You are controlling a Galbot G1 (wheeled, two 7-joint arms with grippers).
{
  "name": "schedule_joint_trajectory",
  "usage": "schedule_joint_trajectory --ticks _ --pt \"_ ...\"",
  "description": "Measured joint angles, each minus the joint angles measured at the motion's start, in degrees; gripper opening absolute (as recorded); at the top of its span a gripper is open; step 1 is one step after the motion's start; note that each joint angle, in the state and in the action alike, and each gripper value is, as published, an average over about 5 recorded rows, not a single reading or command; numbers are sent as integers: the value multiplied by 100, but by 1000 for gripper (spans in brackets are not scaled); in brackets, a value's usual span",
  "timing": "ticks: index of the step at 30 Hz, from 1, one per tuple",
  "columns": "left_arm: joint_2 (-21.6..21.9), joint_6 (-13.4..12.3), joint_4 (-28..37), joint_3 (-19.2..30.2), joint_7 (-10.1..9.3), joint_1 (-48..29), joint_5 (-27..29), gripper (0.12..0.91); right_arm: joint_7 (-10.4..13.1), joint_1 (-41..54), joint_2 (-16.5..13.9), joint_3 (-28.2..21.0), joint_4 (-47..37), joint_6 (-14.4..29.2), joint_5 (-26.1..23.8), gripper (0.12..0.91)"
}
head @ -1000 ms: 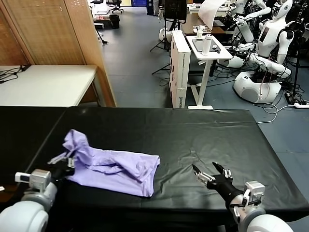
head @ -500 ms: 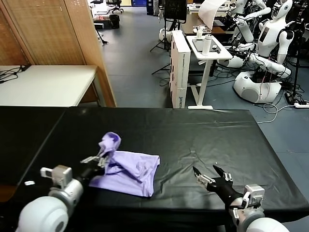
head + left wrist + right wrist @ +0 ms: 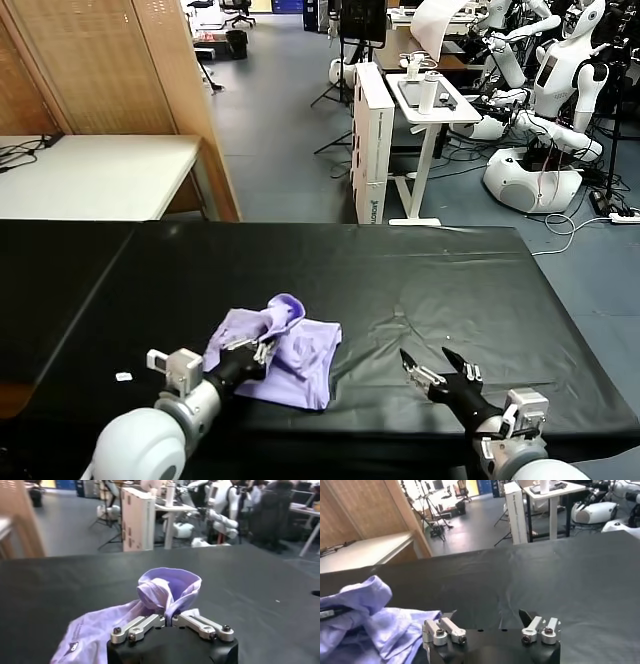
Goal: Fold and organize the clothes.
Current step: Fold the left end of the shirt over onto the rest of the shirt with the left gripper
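Note:
My left gripper's fold gathers in a loop over the lavender T-shirt (image 3: 286, 311), so next I take it back toward the T-shirt's edge (image 3: 331, 357) facing my right gripper and open.
The lavender T-shirt (image 3: 290, 350) lies bunched on the black table (image 3: 420, 270), left of centre near the front edge. My left gripper (image 3: 258, 348) is shut on a fold of it and holds that fold raised over the rest of the shirt. In the left wrist view the fabric (image 3: 167, 587) rises as a loop from between the closed jaws of the gripper (image 3: 170, 618). My right gripper (image 3: 430, 365) is open and empty above the table's front right, apart from the shirt. In the right wrist view the shirt (image 3: 375, 620) lies off to one side of the right gripper (image 3: 487, 617).
A small white tag (image 3: 124, 377) at the front left moves along with my left arm. A wooden screen (image 3: 120, 70) and a white table (image 3: 90, 175) stand behind on the left. A white desk (image 3: 430, 100) and other robots (image 3: 560, 90) stand beyond the far edge.
My left gripper has carried the shirt's left side to the right, over the rest of the shirt, so the shirt is now a narrower bundle. The right gripper has barely moved.

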Motion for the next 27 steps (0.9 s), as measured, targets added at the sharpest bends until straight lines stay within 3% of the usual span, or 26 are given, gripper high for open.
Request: schedule_joint_trajectory --ticks 13,18,27 --pt "23 -1 -29 89 49 -16 51 175 -173 -123 112 -285 0 15 -357 907" --pt "-107 -1 109 271 175 -69 351 175 -174 -179 104 -270 50 24 -353 907" --pt "-321 -44 547 645 198 -142 858 175 -187 -227 122 -266 67 68 -355 907"
